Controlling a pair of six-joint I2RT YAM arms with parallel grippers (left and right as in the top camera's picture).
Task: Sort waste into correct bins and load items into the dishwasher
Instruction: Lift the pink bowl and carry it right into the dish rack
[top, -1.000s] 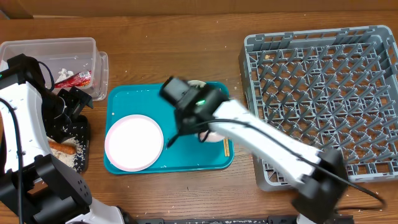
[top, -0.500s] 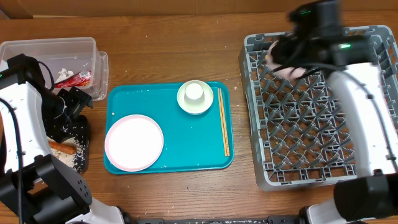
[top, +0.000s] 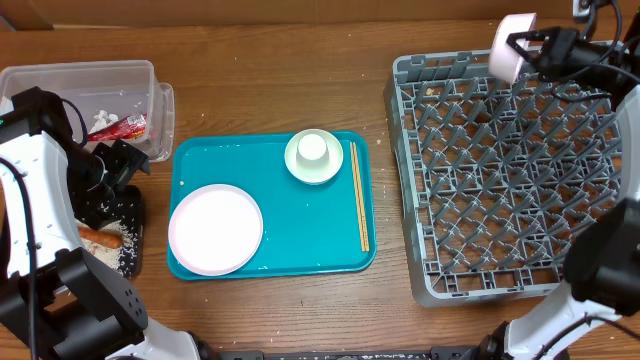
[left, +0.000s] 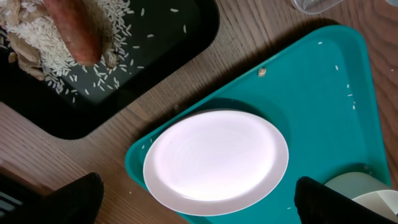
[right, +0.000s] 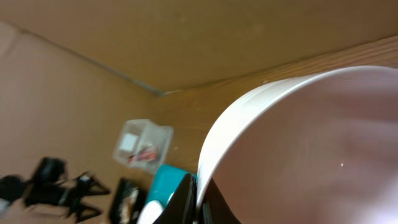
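Observation:
The pale bowl on edge (top: 510, 46) is over free pegs of the grey dishwasher rack (top: 516, 114), so the robot's right gripper should go on lowering the bowl and let go of it there.
My right gripper (top: 530, 46) is shut on the rim of a pale bowl (top: 508, 48), held on edge above the far edge of the grey dishwasher rack (top: 510, 170). The bowl (right: 298, 149) fills the right wrist view, with the gripper (right: 200, 202) pinching its rim. My left gripper (top: 118, 168) hangs open near the black tray bin (top: 132, 215); in its wrist view the gripper (left: 199, 211) is spread wide above the large plate (left: 217, 162). The sausage (left: 74, 28) lies in rice on the black tray (left: 161, 68). The red wrapper (top: 125, 127) and tissue (top: 103, 120) lie in the clear tub (top: 80, 80).
A teal serving tray (top: 280, 240) holds the large plate (top: 215, 228), a small round dish with the white cup (top: 313, 148) on it, and the chopsticks (top: 360, 195) along its right side. Brown wooden table surrounds everything.
The right arm has swung from over the teal tray across to the rack's far edge, carrying the bowl. The left arm has not moved.

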